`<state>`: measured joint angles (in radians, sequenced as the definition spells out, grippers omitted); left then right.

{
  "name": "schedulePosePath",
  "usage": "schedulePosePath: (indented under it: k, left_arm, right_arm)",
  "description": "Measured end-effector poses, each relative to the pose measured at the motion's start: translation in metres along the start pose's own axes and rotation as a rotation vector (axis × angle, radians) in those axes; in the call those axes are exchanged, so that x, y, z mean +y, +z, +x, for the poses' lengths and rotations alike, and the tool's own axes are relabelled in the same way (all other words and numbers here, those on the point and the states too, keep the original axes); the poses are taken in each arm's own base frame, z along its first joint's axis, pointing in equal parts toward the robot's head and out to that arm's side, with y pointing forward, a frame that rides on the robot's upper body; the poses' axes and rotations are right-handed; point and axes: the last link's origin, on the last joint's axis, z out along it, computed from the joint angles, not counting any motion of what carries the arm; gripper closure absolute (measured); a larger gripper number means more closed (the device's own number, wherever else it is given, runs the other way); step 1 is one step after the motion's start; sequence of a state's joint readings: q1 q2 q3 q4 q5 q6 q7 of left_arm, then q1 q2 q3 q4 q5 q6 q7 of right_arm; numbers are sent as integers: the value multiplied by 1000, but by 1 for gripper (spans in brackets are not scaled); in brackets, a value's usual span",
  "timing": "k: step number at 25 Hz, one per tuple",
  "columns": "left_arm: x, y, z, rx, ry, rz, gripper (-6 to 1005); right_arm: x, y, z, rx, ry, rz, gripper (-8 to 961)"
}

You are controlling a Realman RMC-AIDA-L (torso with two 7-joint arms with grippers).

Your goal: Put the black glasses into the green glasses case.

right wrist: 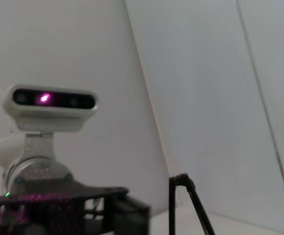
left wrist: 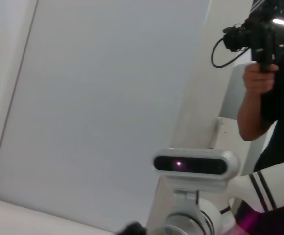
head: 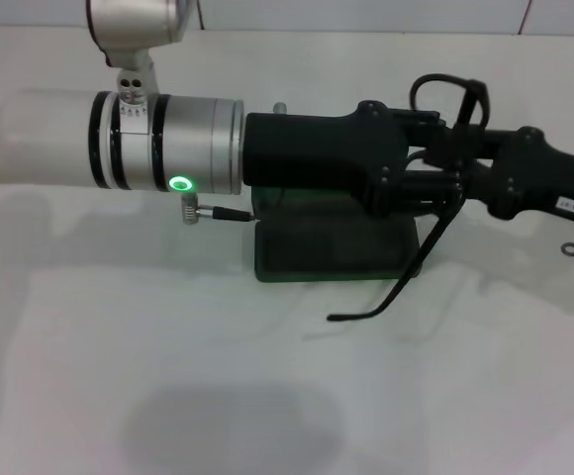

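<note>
My right gripper needs to wait before it lowers the glasses. One temple arm [head: 373,313] sticks out past the green case, so my left gripper should fold that arm [head: 421,259] in first.
The green glasses case [head: 332,252] lies on the white table, only its back part covered from above by my left gripper [head: 430,183], which reaches in level from the left. My right gripper [head: 480,178] comes in from the right and meets it over the case's right end. The black glasses are held in the air where the two grippers meet. One slim temple arm [head: 396,287] hangs down and forward past the case's right front corner. I cannot tell which gripper holds them. A thin black temple [right wrist: 181,205] also rises close by in the right wrist view. The lenses are hidden.
The white table [head: 168,396] stretches around the case. My left arm's silver forearm [head: 168,139] with its green light spans the left half of the head view. In the left wrist view a person [left wrist: 259,98] with a camera stands beside the robot.
</note>
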<state>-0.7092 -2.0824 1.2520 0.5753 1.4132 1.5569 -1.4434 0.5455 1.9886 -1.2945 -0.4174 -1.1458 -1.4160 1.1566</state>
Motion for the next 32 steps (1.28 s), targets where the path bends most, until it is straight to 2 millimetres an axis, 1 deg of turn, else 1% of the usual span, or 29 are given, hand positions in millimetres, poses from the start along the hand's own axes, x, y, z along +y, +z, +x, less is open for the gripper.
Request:
schedulePosePath:
  k: [3,6,7,8,11,13,15,19,20,23,25,27,32]
  left_arm:
    - [1,-6,-2,-4,-3,-2,435]
    - [-2,-18,-8,-16,-13,41,435]
    - [-4,-24,-11,-24,-19,68,435]
    - [-7,-28,-16,-35,-27,101,435]
    - [-13,-38,-30,-80,-46,172,435]
    - [-11,-35,-40,-128,-48,166,436]
    - [-6,-26,-49,-186,-41,130,436]
    - [7,-3,-58,-277,-21,18,436]
    - [9,1,-59,-281,-20,-3,436]
    - [17,10,-54,-249,-19,-57,436]
    - [22,11,-49,-213,-12,-89,436]
    - [26,7,-43,-163,-3,-112,436]
    - [25,-8,-31,-63,7,-98,436]
  right_arm:
    - [-5,-8,-5,-38,13,32,847]
    - [-7,-23,-12,-83,24,38,847]
    - [-7,-23,-12,-83,24,38,847]
    - [-5,-41,-22,-150,26,25,847]
    - [-1,-53,-30,-222,19,9,848]
    - [2,-56,-34,-261,16,-1,848]
    - [5,-53,-36,-291,20,-12,848]
    - [8,-34,-40,-319,24,-40,848]
    - [9,-27,-42,-319,21,-51,848]
    - [7,-16,-41,-298,26,-54,848]
    - [6,-9,-38,-269,34,-47,848]
    - [5,-5,-34,-237,41,-40,848]
    - [6,3,-21,-142,63,-45,848]
